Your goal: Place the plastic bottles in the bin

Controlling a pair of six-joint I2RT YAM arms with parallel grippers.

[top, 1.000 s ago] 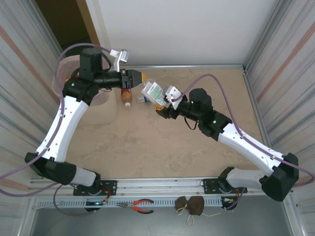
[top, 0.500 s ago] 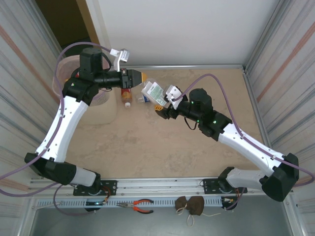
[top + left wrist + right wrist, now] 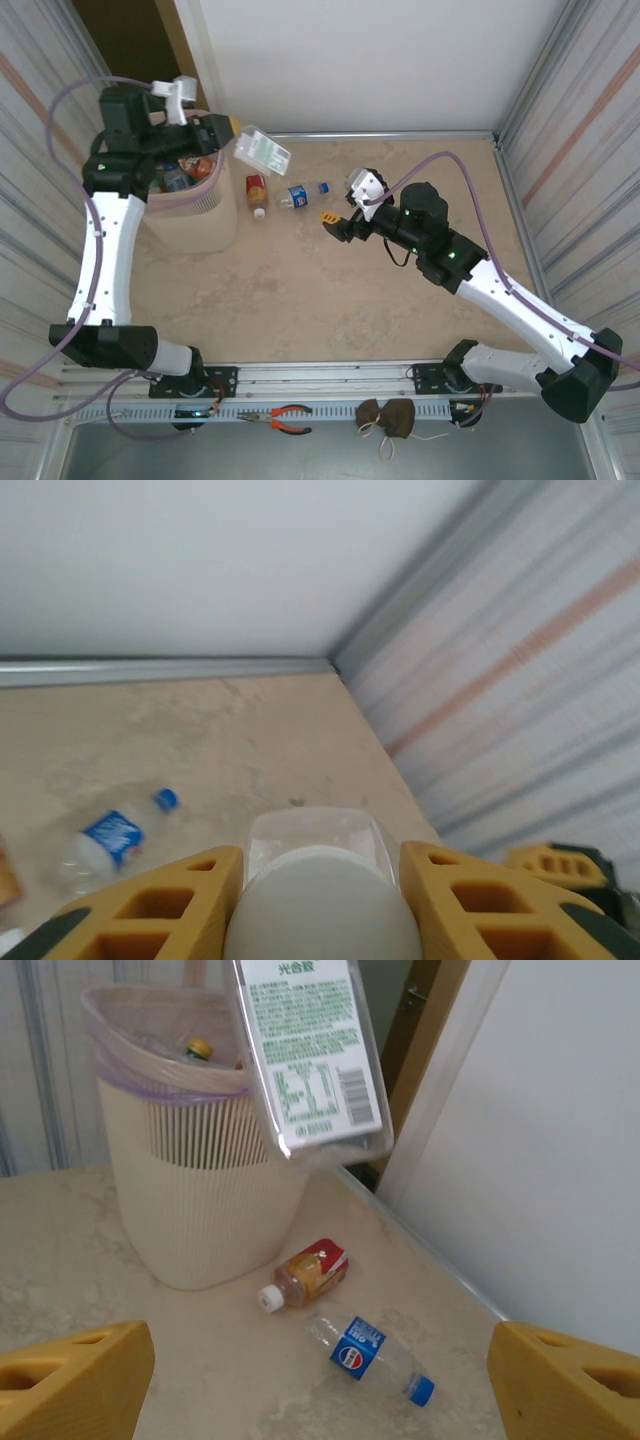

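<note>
The square bottle's body (image 3: 263, 153) is still beyond the bin's rim. My left gripper should keep moving inward until the whole bottle is above the bin's opening (image 3: 182, 180), then let go.
My left gripper (image 3: 230, 129) is shut on the capped end of a clear square plastic bottle (image 3: 263, 150) with a green-and-white label, held in the air just right of the bin (image 3: 190, 222). In the left wrist view the yellow fingers (image 3: 150, 910) press on both sides of its white cap (image 3: 320, 905). The bin holds several bottles (image 3: 178, 177). A red-labelled bottle (image 3: 256, 192) and a blue-labelled bottle (image 3: 299, 194) lie on the table beside the bin. My right gripper (image 3: 334, 220) stands open, raised well above the table, right of them. From the right wrist I see the bin (image 3: 200, 1200), the held bottle (image 3: 312, 1050), the red bottle (image 3: 310, 1272) and the blue one (image 3: 366, 1345).
Striped walls close in both sides, and a white wall (image 3: 360, 60) stands at the back behind a metal rail (image 3: 400, 135). Orange-handled pliers (image 3: 285, 418) and a brown pouch (image 3: 386, 416) lie below the near rail, off the work surface.
The left arm has swung up and left toward the bin, carrying the green-labelled bottle. The right gripper has opened wider and come away from that bottle.
</note>
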